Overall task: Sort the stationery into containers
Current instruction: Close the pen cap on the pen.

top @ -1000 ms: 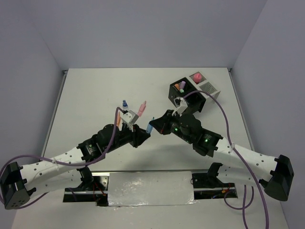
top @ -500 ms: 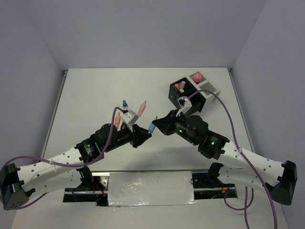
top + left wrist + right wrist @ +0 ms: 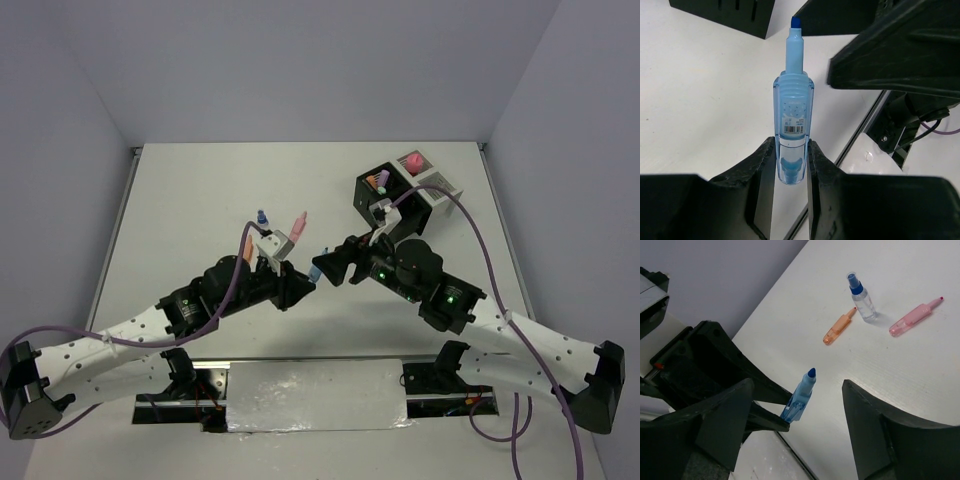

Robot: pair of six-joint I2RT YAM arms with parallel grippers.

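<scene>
My left gripper is holding the blue highlighter's rear end (image 3: 791, 170), far from the black container. Next, my right gripper takes the highlighter's body (image 3: 803, 390) before my left gripper opens.
A blue highlighter (image 3: 792, 112) with a bare blue tip sticks out of my left gripper (image 3: 791, 160), which is shut on its rear end above the table. In the top view the highlighter (image 3: 315, 270) hangs between both arms. My right gripper (image 3: 797, 425) is open, its fingers (image 3: 725, 420) standing wide on either side of the highlighter (image 3: 801, 395) without touching it. The black container (image 3: 375, 195) holds purple and green pieces. Beside it stands the white container (image 3: 435, 187) with a pink item (image 3: 411, 160) in it.
On the table behind the left gripper lie an orange highlighter (image 3: 839, 327), a small blue-capped bottle (image 3: 861, 297) and a pink highlighter (image 3: 915, 317). The black container's corner (image 3: 720, 12) shows at the top of the left wrist view. A metal rail runs along the near table edge.
My right gripper was shut at the highlighter's tip and now stands open around it. The right arm has shifted slightly. The left gripper still holds the highlighter in the same place.
</scene>
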